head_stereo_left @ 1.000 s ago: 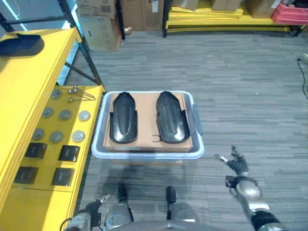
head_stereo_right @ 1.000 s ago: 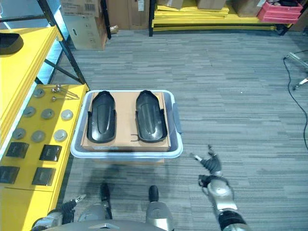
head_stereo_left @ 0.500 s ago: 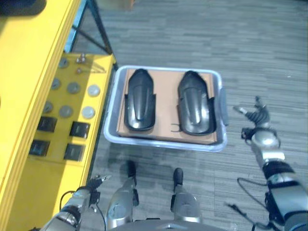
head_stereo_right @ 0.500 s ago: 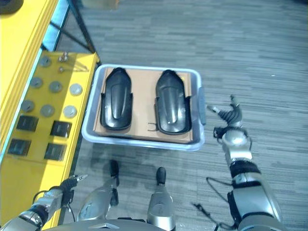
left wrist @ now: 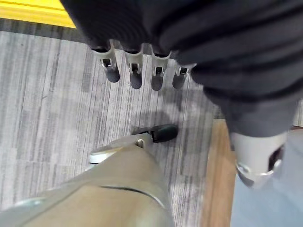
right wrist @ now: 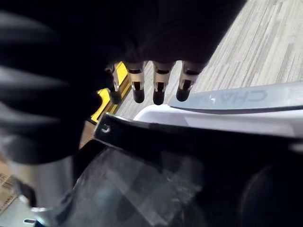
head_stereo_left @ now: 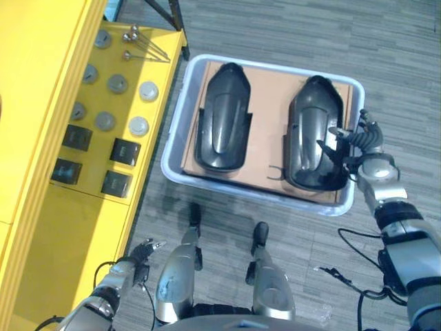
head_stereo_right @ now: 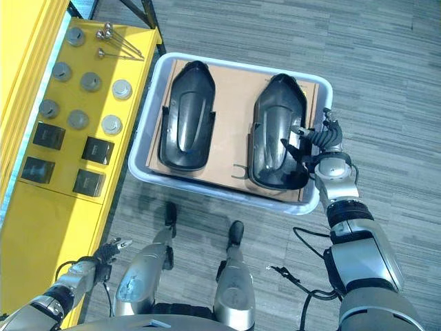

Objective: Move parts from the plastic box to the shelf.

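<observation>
A printed curve peeks out, so I expect more lettering hidden on the cardboard under the black part (head_stereo_left: 315,134) when I lift that part with my right gripper.
A pale plastic box (head_stereo_left: 178,124) lined with cardboard (head_stereo_left: 270,117) stands on a cardboard box and holds two black moulded parts. The left part (head_stereo_left: 222,117) lies free. My right hand (head_stereo_left: 361,150) is at the box's right rim, open, with its fingers (right wrist: 158,92) stretched over the near right edge of the right part (head_stereo_left: 310,134). In the right wrist view that part (right wrist: 156,184) lies just under the fingers, with the box rim (right wrist: 246,118) beyond. My left hand (head_stereo_left: 141,249) hangs low beside the yellow shelf (head_stereo_left: 83,221), open and holding nothing.
The shelf's lower tier carries round metal discs (head_stereo_left: 117,84), black square blocks (head_stereo_left: 125,150) and thin metal pins (head_stereo_left: 141,43). Bare yellow surface lies on its near part. Grey carpet floor (head_stereo_left: 275,27) surrounds the box.
The camera has tipped downward, so the whole scene shifted. My right hand has moved from the floor right of the box to its right rim, over the right part. The left hand stays low.
</observation>
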Controlling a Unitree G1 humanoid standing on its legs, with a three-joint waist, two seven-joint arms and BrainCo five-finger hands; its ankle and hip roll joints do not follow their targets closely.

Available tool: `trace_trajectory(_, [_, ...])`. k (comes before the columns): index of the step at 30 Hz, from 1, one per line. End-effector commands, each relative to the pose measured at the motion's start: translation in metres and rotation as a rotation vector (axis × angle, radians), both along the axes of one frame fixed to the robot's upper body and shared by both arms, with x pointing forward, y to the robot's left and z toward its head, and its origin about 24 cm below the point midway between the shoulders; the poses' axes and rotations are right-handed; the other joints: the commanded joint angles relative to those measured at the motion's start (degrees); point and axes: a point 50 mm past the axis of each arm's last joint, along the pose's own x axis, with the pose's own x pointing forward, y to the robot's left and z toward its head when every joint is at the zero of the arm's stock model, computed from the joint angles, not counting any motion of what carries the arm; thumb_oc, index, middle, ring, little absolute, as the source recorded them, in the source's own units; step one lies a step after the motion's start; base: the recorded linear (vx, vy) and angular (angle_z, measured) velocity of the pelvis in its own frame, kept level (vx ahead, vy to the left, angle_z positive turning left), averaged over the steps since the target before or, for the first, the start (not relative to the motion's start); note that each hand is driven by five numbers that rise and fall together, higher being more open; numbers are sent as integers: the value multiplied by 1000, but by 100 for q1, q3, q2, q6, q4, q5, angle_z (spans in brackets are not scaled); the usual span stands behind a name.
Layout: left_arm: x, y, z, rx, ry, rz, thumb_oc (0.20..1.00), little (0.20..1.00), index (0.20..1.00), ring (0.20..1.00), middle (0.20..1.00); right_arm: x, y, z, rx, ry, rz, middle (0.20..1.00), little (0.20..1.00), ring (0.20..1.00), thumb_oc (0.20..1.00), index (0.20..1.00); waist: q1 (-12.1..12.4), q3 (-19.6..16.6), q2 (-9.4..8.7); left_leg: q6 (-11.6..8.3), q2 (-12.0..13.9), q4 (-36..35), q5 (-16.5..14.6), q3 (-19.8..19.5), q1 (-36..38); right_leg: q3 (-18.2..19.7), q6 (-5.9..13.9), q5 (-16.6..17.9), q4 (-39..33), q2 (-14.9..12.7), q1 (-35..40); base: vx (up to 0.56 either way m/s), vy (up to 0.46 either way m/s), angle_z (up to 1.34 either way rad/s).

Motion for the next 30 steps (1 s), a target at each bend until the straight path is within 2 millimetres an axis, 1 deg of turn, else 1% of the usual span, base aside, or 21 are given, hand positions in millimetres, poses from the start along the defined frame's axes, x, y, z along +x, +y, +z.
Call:
trace_trajectory(1, [1,4,0,8,12,5,1000,1000,1000,1000,1000,-4,-8,-11,-99,166,-20,1000,1000,1000,1000,1000,-36,-240,-109,-28,-114,284,-1131,38,194,-22,-262,-823,647,71,-487,0,0,0])
trace_trajectory(2, [3,3,1,6,6,4,1000,1000,1000,1000,1000,-8,-11,-24,-121,267,-27,1000,1000,1000,1000,1000,-33,-233,-112,-31,-104,271,-1129,50,207,-27,-258,-821,646,66,-478,0,0,0])
trace_trajectory(3, [4,3,1,6,4,3,1000,1000,1000,1000,1000,-10,-13,-30,-132,320,-35,849,849,849,849,849,-32,-233,-113,-34,-100,266,-1127,55,210,-30,-255,-819,645,65,-477,0,0,0])
trace_trajectory(4, [5,3,2,5,3,2,1000,1000,1000,1000,1000,-12,-14,-37,-161,380,-42,576,576,576,576,576,-30,-231,-117,-38,-95,257,-1127,61,219,-36,-252,-814,639,65,-468,0,0,0])
trace_trajectory(5, [5,3,3,6,0,-1,1000,1000,1000,1000,1000,-17,-17,-49,-220,478,-32,200,200,200,200,200,-18,-223,-116,-40,-84,234,-1121,71,243,-56,-250,-803,624,63,-447,0,0,0])
trace_trajectory(6, [6,2,3,9,-2,-7,1000,1000,1000,1000,1000,-21,-18,-59,-266,556,-38,200,200,200,200,200,0,-214,-115,-45,-72,217,-1109,70,263,-82,-253,-791,608,60,-424,0,0,0])
trace_trajectory(8, [6,3,3,13,-4,-13,1000,1000,1000,1000,1000,-25,-21,-66,-310,612,-45,200,200,200,200,200,18,-211,-120,-44,-69,213,-1110,58,276,-92,-251,-785,594,57,-404,5,-35,3])
trace_trajectory(9, [5,4,3,23,-8,-27,1000,1000,1000,1000,1000,-35,-28,-82,-365,748,-64,200,200,200,200,200,74,-228,-125,-43,-63,199,-1109,35,305,-135,-243,-773,566,45,-357,3,-73,2])
trace_trajectory(10, [5,5,4,28,-7,-35,1000,1000,1000,1000,1000,-46,-34,-96,-387,841,-105,200,200,200,200,200,136,-265,-121,-40,-63,164,-1096,4,337,-176,-243,-759,520,39,-305,0,-74,2])
trace_trajectory(11, [5,5,4,31,-7,-38,1000,1000,1000,1000,1000,-49,-36,-100,-385,868,-122,200,200,200,200,200,155,-279,-118,-37,-64,147,-1092,-8,352,-192,-244,-757,503,39,-284,-6,-61,15])
trace_trajectory(12, [6,5,4,38,-9,-47,1000,1000,1000,1000,1000,-57,-38,-109,-366,893,-150,200,200,200,200,200,199,-312,-107,-40,-62,125,-1082,-33,369,-229,-246,-752,473,37,-243,-9,-75,22])
trace_trajectory(13, [7,6,5,55,-25,-58,1000,1000,1000,1000,1000,-63,-37,-121,-273,838,-200,200,200,200,200,200,274,-425,-93,-53,-59,75,-1068,-89,442,-311,-246,-745,400,41,-127,-7,-66,22])
trace_trajectory(14, [7,7,5,57,-25,-58,1000,1000,1000,1000,1000,-64,-37,-121,-268,831,-201,200,200,200,200,200,274,-439,-93,-55,-58,70,-1068,-92,453,-315,-245,-745,392,42,-113,-4,-49,16])
trace_trajectory(16, [7,10,6,100,-46,-62,1000,1000,1000,1000,1000,-64,-34,-123,-217,753,-212,200,200,200,200,200,277,-556,-107,-74,-51,48,-1073,-104,530,-330,-240,-744,343,50,-21,2,-5,16])
trace_trajectory(18, [6,11,7,111,-49,-58,1000,1000,1000,1000,1000,-63,-34,-122,-218,732,-211,200,200,200,200,200,274,-589,-116,-80,-48,41,-1074,-105,554,-333,-237,-741,326,54,5,7,-2,8])
trace_trajectory(19, [6,14,7,136,-52,-37,1000,1000,1000,1000,1000,-64,-34,-122,-224,682,-216,200,200,200,200,200,267,-683,-142,-94,-38,21,-1073,-93,619,-353,-227,-731,277,63,88,0,0,0])
trace_trajectory(21, [5,25,14,180,-91,34,1000,1000,1000,1000,1000,-64,-32,-111,-261,509,-227,200,200,200,200,200,214,-961,-242,-132,-10,-23,-1068,-53,809,-374,-201,-711,169,103,316,27,-5,5])
trace_trajectory(25, [8,30,27,192,-174,83,1000,1000,1000,1000,1000,-74,-34,-94,-353,360,-238,200,200,200,200,200,126,-1327,-388,-178,50,-51,-1060,58,1031,-389,-157,-647,38,154,579,29,-9,0])
trace_trajectory(27, [16,31,42,189,-243,88,1000,1000,1000,1000,1000,-81,-38,-81,-420,286,-240,200,200,200,200,200,96,-1495,-437,-181,84,-51,-1060,116,1128,-386,-144,-629,9,174,696,18,-2,-1])
trace_trajectory(28, [24,30,58,172,-303,91,1000,1000,1000,1000,1000,-85,-38,-67,-491,226,-238,200,200,200,200,200,67,-1625,-463,-182,106,-51,-1080,165,1218,-383,-144,-638,-8,196,797,0,0,0])
trace_trajectory(30, [38,30,84,159,-404,78,1000,1000,1000,1000,1000,-87,-35,-47,-572,145,-230,200,200,200,200,200,31,-1742,-486,-176,126,-51,-1099,219,1307,-381,-141,-647,-20,211,896,9,3,-5])
